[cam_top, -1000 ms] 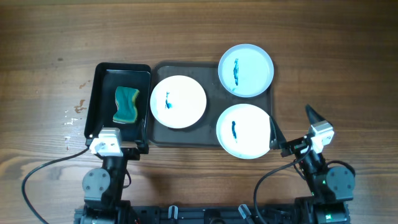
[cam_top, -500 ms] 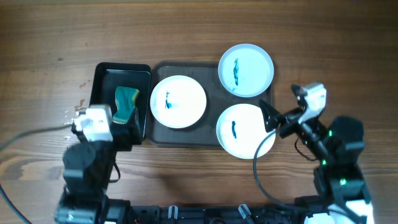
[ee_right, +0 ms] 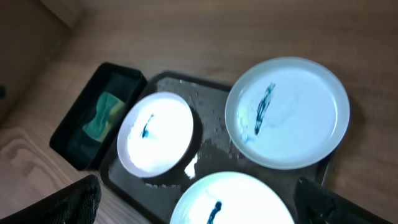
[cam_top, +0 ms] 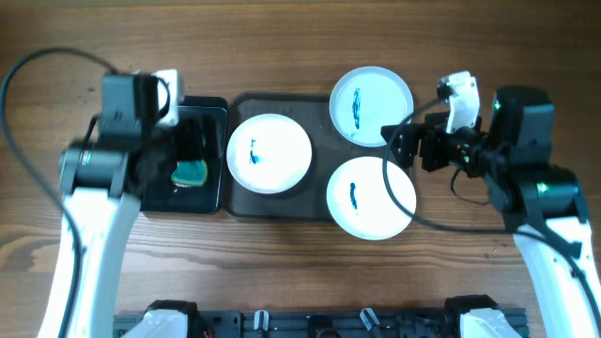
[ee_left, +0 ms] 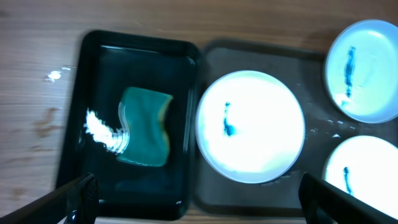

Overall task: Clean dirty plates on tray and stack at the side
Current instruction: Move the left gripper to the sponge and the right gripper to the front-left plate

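Observation:
My left gripper's fingers have the green sponge point(cam_top: 191, 173) off to one side, so next I swing back over the sponge's middle point(ee_left: 145, 127) and turn before I grip it.
Three white plates lie on the dark tray point(cam_top: 319, 105): one at the left point(cam_top: 269, 153), one at the back right point(cam_top: 372, 105), one at the front right point(cam_top: 371, 197). Each has a blue streak in the middle. My left gripper point(cam_top: 178, 141) hangs open and empty over the black sponge tray; in the left wrist view point(ee_left: 199, 208) its fingers stand wide apart, with the left plate point(ee_left: 250, 126) ahead. My right gripper point(cam_top: 406, 147) is open and empty at the tray's right edge, between the two right plates. In the right wrist view point(ee_right: 199, 208) it is above the front plate point(ee_right: 231, 202).
A narrow black tray point(cam_top: 211, 197) with a green sponge point(cam_top: 191, 174) sits against the dark tray's left side; my left arm hides part of it. The sponge also shows in the left wrist view point(ee_left: 144, 127). Bare wooden table surrounds both trays.
Both arms have lifted from the table's front edge and swung forward. The left now hangs over the sponge tray; the right is at the dark tray's right edge. Plates have not moved.

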`<state>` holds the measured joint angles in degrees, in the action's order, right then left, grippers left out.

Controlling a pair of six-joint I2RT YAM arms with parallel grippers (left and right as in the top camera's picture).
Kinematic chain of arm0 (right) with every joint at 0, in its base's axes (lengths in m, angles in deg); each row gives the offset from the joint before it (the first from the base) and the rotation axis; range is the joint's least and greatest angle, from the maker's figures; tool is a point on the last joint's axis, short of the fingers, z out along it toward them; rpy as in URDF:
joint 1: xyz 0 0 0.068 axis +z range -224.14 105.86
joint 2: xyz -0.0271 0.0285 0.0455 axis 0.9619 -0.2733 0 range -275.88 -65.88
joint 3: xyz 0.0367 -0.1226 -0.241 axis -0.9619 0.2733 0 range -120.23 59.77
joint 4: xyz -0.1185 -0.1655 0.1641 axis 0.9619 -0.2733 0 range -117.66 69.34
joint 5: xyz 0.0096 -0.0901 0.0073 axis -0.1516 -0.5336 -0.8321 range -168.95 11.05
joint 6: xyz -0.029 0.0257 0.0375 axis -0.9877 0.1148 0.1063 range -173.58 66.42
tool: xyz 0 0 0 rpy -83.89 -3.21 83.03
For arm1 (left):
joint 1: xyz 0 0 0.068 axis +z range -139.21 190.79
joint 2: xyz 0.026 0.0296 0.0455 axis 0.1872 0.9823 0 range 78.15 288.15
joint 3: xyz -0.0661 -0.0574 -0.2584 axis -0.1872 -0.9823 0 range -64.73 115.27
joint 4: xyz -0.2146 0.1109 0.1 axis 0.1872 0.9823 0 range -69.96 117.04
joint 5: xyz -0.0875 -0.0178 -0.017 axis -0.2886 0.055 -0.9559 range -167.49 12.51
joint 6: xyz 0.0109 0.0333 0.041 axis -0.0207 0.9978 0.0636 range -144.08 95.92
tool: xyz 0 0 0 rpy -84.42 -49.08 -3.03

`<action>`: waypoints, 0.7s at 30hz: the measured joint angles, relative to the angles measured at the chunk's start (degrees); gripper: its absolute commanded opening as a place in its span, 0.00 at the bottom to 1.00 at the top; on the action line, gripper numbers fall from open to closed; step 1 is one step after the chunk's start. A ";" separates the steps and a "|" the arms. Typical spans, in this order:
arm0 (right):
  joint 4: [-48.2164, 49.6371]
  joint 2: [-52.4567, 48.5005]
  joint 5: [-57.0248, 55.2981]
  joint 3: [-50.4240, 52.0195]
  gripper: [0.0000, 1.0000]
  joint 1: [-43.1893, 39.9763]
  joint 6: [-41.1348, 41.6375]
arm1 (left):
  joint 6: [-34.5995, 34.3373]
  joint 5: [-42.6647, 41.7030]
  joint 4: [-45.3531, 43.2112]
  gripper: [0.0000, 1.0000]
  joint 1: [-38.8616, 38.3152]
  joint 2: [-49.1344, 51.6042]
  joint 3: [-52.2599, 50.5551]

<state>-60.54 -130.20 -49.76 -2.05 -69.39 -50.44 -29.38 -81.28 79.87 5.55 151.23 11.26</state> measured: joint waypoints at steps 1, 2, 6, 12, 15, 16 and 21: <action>-0.28 -0.76 0.02 -0.22 0.99 0.00 0.00 | -0.09 -1.01 -0.02 1.00 0.00 1.77 0.61; -0.92 -1.90 0.20 -0.31 1.00 0.00 0.02 | -0.17 -2.27 0.00 1.00 0.00 3.69 0.96; -3.04 -4.31 0.46 -0.31 1.00 0.00 0.87 | -0.39 -5.40 0.46 1.00 0.00 8.61 1.01; -3.26 -5.95 3.65 -0.31 0.94 0.00 3.32 | -0.66 -9.46 1.09 1.00 0.00 10.29 1.01; -3.48 -6.60 4.48 -0.31 0.87 0.00 4.22 | -0.85 -10.32 1.07 1.00 0.00 10.29 1.01; -3.61 -6.82 4.52 -0.31 0.85 0.00 4.63 | -0.83 -10.40 1.05 1.00 0.00 10.29 1.01; -3.87 -8.92 4.46 -0.39 0.76 0.52 8.76 | -2.45 -9.44 1.33 1.00 0.11 10.29 1.11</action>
<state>-64.41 -139.11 -45.30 -2.45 -68.86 -41.68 -31.83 -90.72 81.20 5.66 161.53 12.37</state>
